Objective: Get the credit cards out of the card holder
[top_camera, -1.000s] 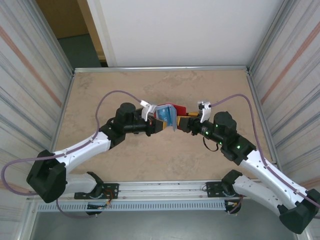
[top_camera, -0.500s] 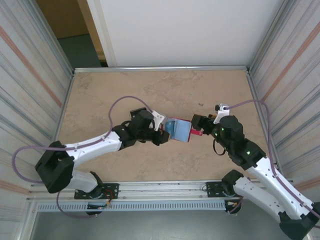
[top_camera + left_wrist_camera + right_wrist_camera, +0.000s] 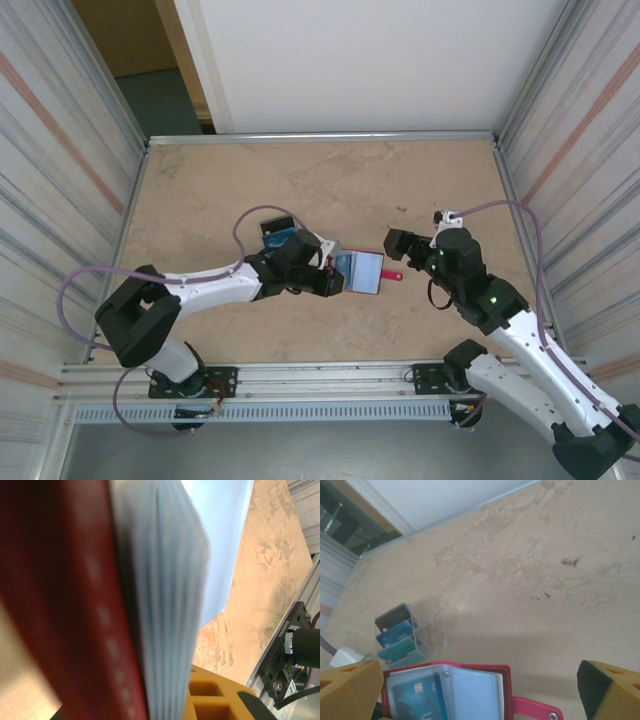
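The card holder is raised by its red edge (image 3: 97,595). Next, my left gripper puts it down flat before my right gripper goes for the blue credit card (image 3: 419,699).
The card holder (image 3: 360,272) is spread open near the table's middle, pale blue sleeves up and red tab (image 3: 392,275) pointing right. My left gripper (image 3: 327,279) is shut on its left edge. In the left wrist view the red cover (image 3: 60,605) and sleeve stack (image 3: 170,610) stand against one yellow finger (image 3: 215,700). My right gripper (image 3: 398,252) is open just right of the holder, touching nothing. The right wrist view has the holder (image 3: 470,690) between my wide-apart fingers (image 3: 350,690), with a blue credit card (image 3: 415,700) in a sleeve.
A clear card stand (image 3: 278,236) with a dark, a blue and a teal card (image 3: 397,635) sits just behind my left wrist. Bare table stretches beyond it to the far rail (image 3: 320,138). Striped curtains close in both sides.
My right gripper has opened, let go of the card holder and drawn back to the right. My left arm has brought the holder nearer and lower, now lying flatter and open.
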